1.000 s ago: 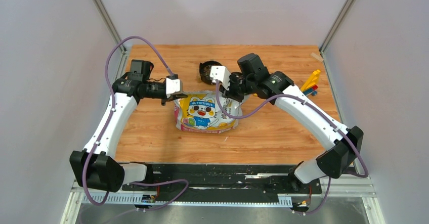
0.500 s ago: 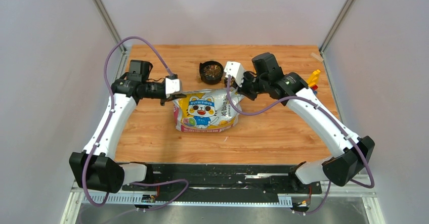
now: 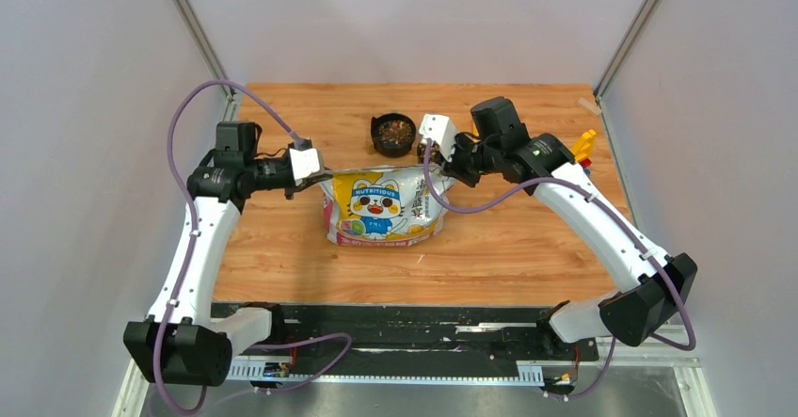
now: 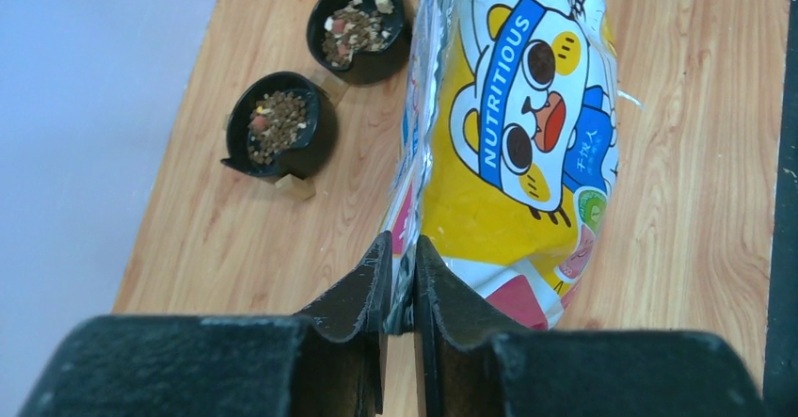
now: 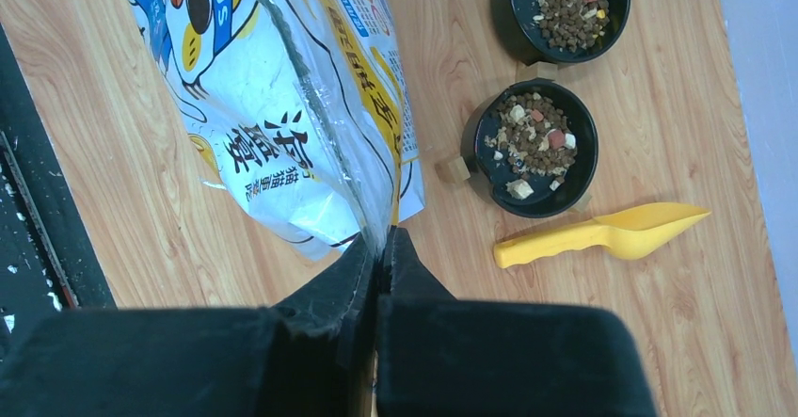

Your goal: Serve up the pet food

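Note:
The robot's grippers pinch only the corners of the bag's top edge (image 3: 384, 169), so the left gripper should take a new grip on its corner while the right gripper pinches (image 4: 412, 196) beside it.
The pet food bag (image 3: 381, 205) lies on the wooden table with its top toward the back. My left gripper (image 3: 318, 174) is shut on the bag's left top corner, as the left wrist view (image 4: 400, 280) shows. My right gripper (image 3: 442, 165) is shut on the right top corner, as the right wrist view (image 5: 384, 248) shows. Brown kibble (image 4: 276, 123) fills one black bowl (image 3: 392, 133). A second black bowl (image 5: 532, 149) holds kibble mixed with pale and pink bits. A yellow scoop (image 5: 602, 233) lies beside that second bowl.
Small yellow, red and blue items (image 3: 582, 149) lie at the table's right edge. The two bowls stand side by side just behind the bag's top. Grey walls close in the left, right and back sides. A black rail (image 3: 414, 328) runs along the near edge.
My right gripper moved right along the bag's top edge to the corner, uncovering the kibble bowl. My left gripper then slid left along the bag's top edge to its corner. The bag's top is now about as wide as before.

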Motion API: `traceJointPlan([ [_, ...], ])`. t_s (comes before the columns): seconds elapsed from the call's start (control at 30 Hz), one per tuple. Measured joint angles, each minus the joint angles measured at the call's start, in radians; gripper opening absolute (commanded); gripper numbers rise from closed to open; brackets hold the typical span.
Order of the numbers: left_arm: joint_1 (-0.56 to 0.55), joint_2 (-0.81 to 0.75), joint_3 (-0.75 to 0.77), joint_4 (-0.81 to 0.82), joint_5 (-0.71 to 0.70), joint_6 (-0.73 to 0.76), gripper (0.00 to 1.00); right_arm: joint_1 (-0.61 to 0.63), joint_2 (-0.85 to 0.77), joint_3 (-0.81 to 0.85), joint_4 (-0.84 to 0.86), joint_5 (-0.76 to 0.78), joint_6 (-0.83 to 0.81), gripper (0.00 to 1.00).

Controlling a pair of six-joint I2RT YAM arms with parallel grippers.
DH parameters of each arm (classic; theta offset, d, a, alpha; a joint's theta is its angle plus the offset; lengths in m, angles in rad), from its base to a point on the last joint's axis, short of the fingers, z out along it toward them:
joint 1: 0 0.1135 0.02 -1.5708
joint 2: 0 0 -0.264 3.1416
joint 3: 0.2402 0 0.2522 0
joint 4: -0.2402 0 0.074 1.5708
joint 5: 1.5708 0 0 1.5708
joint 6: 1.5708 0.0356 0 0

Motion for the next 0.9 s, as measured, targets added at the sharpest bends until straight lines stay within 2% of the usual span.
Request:
traceJointPlan([
  [0.13, 0.025, -0.019, -0.009, 0.02, 0.009, -0.026, 0.2, -0.006, 0.006, 0.004, -0.002, -0.009, -0.001, 0.0],
  [0.2, 0.03, -0.019, -0.009, 0.023, 0.014, -0.036, 0.15, -0.008, 0.008, 0.006, -0.002, -0.014, -0.002, 0.0],
  [0.23, 0.031, -0.018, -0.009, 0.023, 0.015, -0.041, 0.08, -0.009, 0.008, 0.006, -0.003, -0.017, -0.003, 0.03],
  [0.3, 0.031, -0.018, -0.009, 0.019, 0.018, -0.043, 0.0, -0.01, 0.01, 0.01, -0.007, -0.023, -0.003, 0.13],
  [0.37, 0.034, -0.015, -0.008, 0.011, 0.019, -0.04, 0.0, -0.011, 0.017, 0.021, -0.015, -0.027, 0.0, 0.35],
  [0.43, 0.037, -0.009, -0.002, -0.001, 0.021, -0.034, 0.0, -0.015, 0.029, 0.04, -0.026, -0.04, 0.006, 0.5],
  [0.6, 0.04, 0.014, 0.02, -0.028, 0.032, -0.015, 0.02, -0.011, 0.069, 0.118, -0.042, -0.12, 0.042, 0.69],
  [0.67, 0.042, 0.018, 0.022, -0.032, 0.034, -0.009, 0.06, 0.002, 0.085, 0.157, -0.037, -0.155, 0.056, 0.72],
  [0.77, 0.042, 0.019, 0.024, -0.034, 0.034, -0.004, 0.11, 0.037, 0.121, 0.221, -0.021, -0.207, 0.077, 0.73],
  [0.9, 0.042, 0.019, 0.026, -0.039, 0.034, -0.003, 0.1, 0.093, 0.206, 0.309, 0.013, -0.249, 0.099, 0.69],
])
